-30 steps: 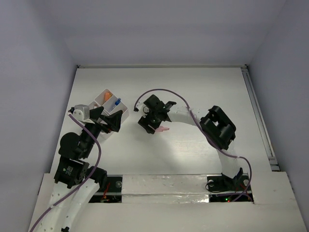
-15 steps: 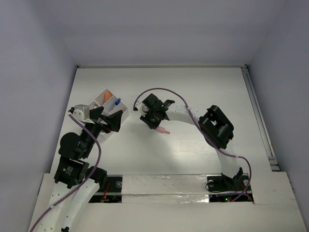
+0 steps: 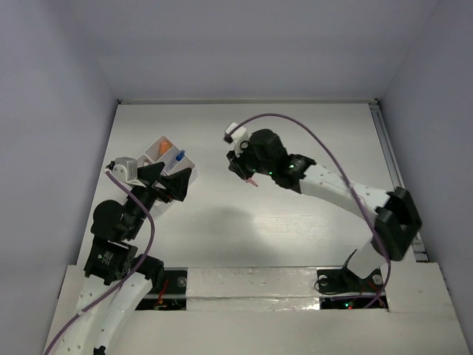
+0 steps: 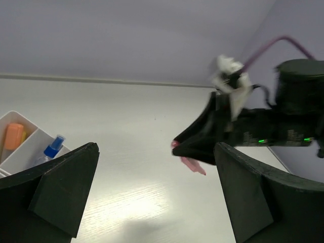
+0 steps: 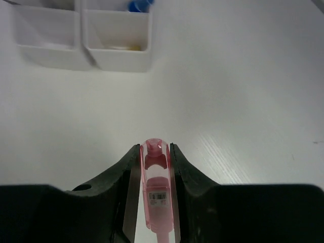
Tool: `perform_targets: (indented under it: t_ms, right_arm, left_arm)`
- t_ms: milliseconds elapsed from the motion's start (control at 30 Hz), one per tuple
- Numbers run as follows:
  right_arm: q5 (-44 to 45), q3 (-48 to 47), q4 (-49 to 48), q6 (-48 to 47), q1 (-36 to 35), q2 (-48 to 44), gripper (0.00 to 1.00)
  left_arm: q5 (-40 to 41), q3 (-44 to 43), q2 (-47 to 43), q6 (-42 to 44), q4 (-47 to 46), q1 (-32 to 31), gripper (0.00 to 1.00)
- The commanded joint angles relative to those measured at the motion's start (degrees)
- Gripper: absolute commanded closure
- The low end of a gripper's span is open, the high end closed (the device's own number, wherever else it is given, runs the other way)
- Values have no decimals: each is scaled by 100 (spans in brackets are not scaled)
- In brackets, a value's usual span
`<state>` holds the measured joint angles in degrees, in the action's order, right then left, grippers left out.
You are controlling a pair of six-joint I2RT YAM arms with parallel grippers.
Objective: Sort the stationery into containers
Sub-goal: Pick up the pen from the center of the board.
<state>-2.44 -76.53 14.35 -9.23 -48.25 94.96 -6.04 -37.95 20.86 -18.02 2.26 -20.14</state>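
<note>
The tray [image 3: 170,154] lies beside my left gripper, away from the pink piece, so my right gripper should offer the pink piece's loose end [image 3: 253,183] to my left gripper.
My right gripper [image 3: 246,172] is shut on a pink marker-like piece [image 3: 252,180] and holds it above the table, right of the white compartment tray [image 3: 153,150]. In the right wrist view the pink piece [image 5: 156,187] sits lengthwise between the fingers [image 5: 119,177], and the tray [image 5: 81,48] lies ahead at the upper left. My left gripper [image 3: 171,186] hovers at the tray's near side, open and empty. The left wrist view shows its gripper [image 4: 157,195] wide apart, the pink piece [image 4: 193,164] under the right gripper, and the tray [image 4: 23,152].
The tray holds an orange piece [image 3: 166,146] and a blue-capped item [image 3: 179,156]; both also show in the left wrist view, orange [image 4: 13,136] and blue [image 4: 52,149]. The right arm's purple cable [image 3: 295,126] arcs over the table.
The right arm has swung its elbow out to the right and raised the gripper, lifting the pink piece off the table and carrying it slightly farther away. The left arm has barely moved.
</note>
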Motion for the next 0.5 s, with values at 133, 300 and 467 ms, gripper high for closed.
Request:
perform_targets:
  t_ms: [133,300,467]
  right_arm:
    - [-1136,754,-1558,1265,228,-1471,84]
    - [-1215,754,-1671,1898,228,-1480,85]
    - [-1461,701,-1795,2503,228,-1252,84]
  left_arm:
    - [-773,454,295,-1106,-998,28,5]
    - [-1250,1044,568,-1792,-1658,28,8]
    - [-1775,1615,884,-2371,-2632,28,14]
